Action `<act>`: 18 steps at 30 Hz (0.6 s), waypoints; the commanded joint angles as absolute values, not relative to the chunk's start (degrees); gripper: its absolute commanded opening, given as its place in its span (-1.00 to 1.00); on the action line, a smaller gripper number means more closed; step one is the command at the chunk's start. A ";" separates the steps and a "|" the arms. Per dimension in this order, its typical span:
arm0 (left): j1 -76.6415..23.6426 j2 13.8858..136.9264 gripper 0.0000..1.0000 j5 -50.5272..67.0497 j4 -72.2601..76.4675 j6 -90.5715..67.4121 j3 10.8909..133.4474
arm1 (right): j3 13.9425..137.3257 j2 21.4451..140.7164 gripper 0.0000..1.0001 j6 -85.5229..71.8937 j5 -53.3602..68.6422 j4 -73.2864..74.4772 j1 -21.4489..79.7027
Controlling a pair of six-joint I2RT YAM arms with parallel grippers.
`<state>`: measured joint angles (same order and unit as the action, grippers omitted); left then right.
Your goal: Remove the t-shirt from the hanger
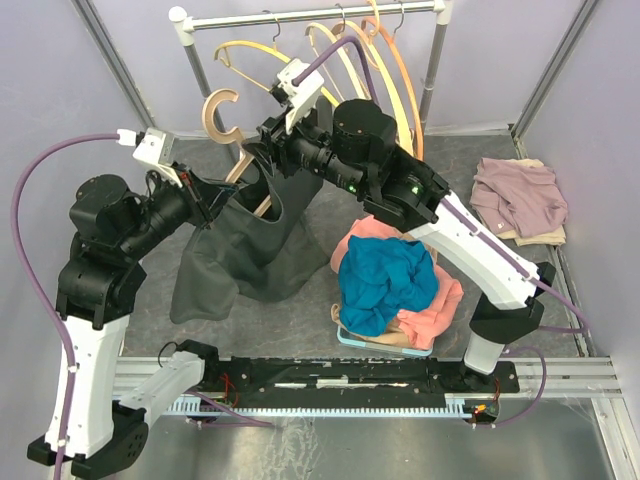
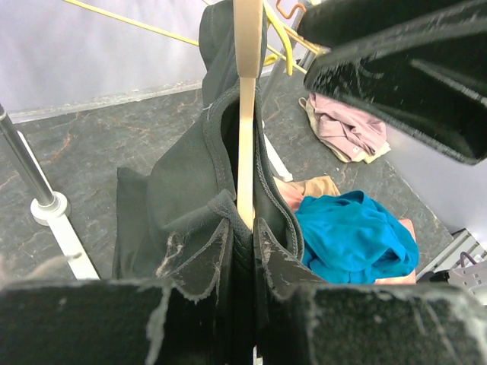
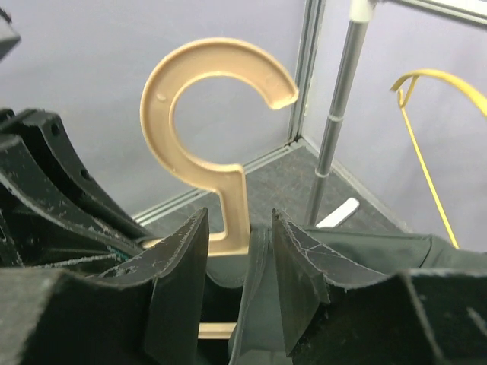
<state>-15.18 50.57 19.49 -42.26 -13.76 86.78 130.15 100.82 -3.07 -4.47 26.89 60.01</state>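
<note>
The fingers of the robot's right gripper are on both sides of the collar's edge (image 3: 259, 252), so the right gripper should move onto the hook's neck (image 3: 234, 201) before the left gripper leaves the hanger's arm.
A dark grey t-shirt (image 1: 240, 255) hangs on a beige plastic hanger (image 1: 222, 115) with a wide C-shaped hook, held up over the table's left middle. My left gripper (image 1: 212, 200) is shut on the hanger's arm (image 2: 246, 144), and t-shirt (image 2: 175, 190) fabric bunches round its fingers; in the left wrist view that gripper (image 2: 243, 224) shows no gap. My right gripper (image 1: 258, 150) is at the collar by the hook's neck. In the right wrist view it (image 3: 240, 214) stands open, the collar's edge (image 3: 259, 281) runs between its fingers, and the hook (image 3: 163, 99) rises just behind.
A clothes rail (image 1: 310, 14) at the back carries several yellow and orange hangers (image 1: 350, 60). A blue garment (image 1: 385, 280) lies on pink ones (image 1: 450, 300) right of centre. Mauve clothes (image 1: 520, 195) lie at the far right. A rail post (image 3: 335, 114) stands close behind.
</note>
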 commanded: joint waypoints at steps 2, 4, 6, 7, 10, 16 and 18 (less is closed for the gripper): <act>-15.04 49.35 -0.95 22.06 -36.72 -14.98 87.44 | 135.31 102.82 -0.07 -1.62 -5.93 24.44 60.12; -15.07 49.57 -0.95 22.06 -37.10 -14.82 87.74 | 136.29 103.57 -0.07 -1.75 -5.60 25.07 60.19; -15.03 49.74 -0.95 21.95 -37.37 -14.54 88.18 | 136.59 104.03 -0.06 -1.76 -5.33 25.43 60.18; -15.08 49.86 -0.95 21.97 -37.37 -14.51 88.28 | 136.58 104.10 -0.06 -1.75 -5.21 25.53 60.20; -15.03 49.99 -0.95 21.86 -37.39 -14.42 88.63 | 136.35 104.36 -0.05 -1.57 -4.88 25.98 60.20; -15.06 50.78 -0.95 22.18 -37.37 -14.33 89.62 | 134.89 104.24 -0.05 -1.17 -4.75 26.12 60.31; -15.03 51.01 -0.95 22.47 -37.35 -14.34 89.91 | 134.86 104.56 -0.05 -0.85 -4.83 26.11 60.46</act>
